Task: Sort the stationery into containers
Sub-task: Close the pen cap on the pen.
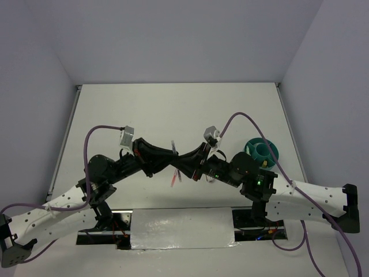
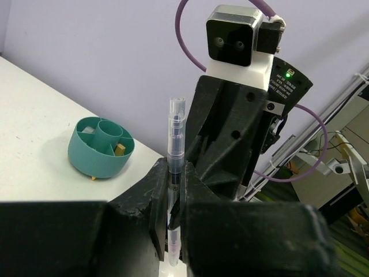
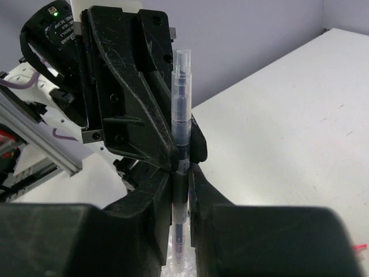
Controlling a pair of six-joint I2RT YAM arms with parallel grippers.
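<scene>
My left gripper should first let go and move up to the pen's top end, because both grippers are closed on the grey pen (image 3: 181, 109) lower down. Then my right gripper will carry the pen to the teal cup (image 1: 262, 151).
A thin grey, clear-barrelled pen (image 1: 173, 148) stands upright above the middle of the table. My left gripper (image 1: 172, 163) and right gripper (image 1: 185, 164) meet there, fingertip to fingertip. In the left wrist view my left gripper (image 2: 174, 173) is shut on the pen (image 2: 176, 133). In the right wrist view my right gripper (image 3: 181, 173) is shut on the same pen (image 3: 180, 109). The round teal cup (image 1: 262, 153) stands to the right, behind my right arm. It also shows in the left wrist view (image 2: 101, 147), with a yellow-brown block (image 2: 120, 150) in one compartment. A pink-red pen (image 1: 175, 180) shows just below the grippers.
A shiny white sheet (image 1: 181, 228) lies at the table's near edge between the arm bases. Purple cables (image 1: 86, 144) loop over both arms. Light grey walls close in the table at the back and both sides.
</scene>
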